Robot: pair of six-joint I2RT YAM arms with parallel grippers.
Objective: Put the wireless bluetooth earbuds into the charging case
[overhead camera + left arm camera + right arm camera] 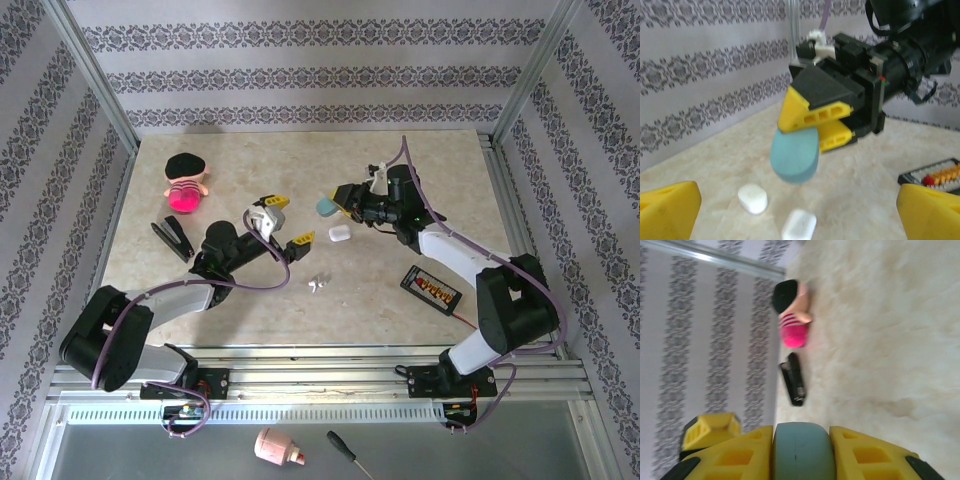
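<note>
I should set aside the teal charging case (326, 207) in my right gripper, since it hangs over the white cases, before my left gripper takes the nearer white case (340, 233).
My right gripper (338, 202) (802, 462) is shut on a rounded teal charging case (326, 207) (802, 440) and holds it above the table. In the left wrist view the case (795, 155) hangs from the right gripper's yellow fingers (812, 117). My left gripper (287, 221) (800, 212) stands open just left of the case, nothing between its fingers. Two white pebble-like cases (752, 198) (799, 225) lie on the table under the teal one; one white case (338, 234) shows from above. Tiny whitish pieces, apparently the earbuds (317, 285), lie nearer the arms' bases.
A pink doll with a black cap (185, 183) (792, 315) and a black stapler (173, 238) (793, 377) lie at the far left. A black abacus with orange beads (431, 288) (935, 175) sits to the right.
</note>
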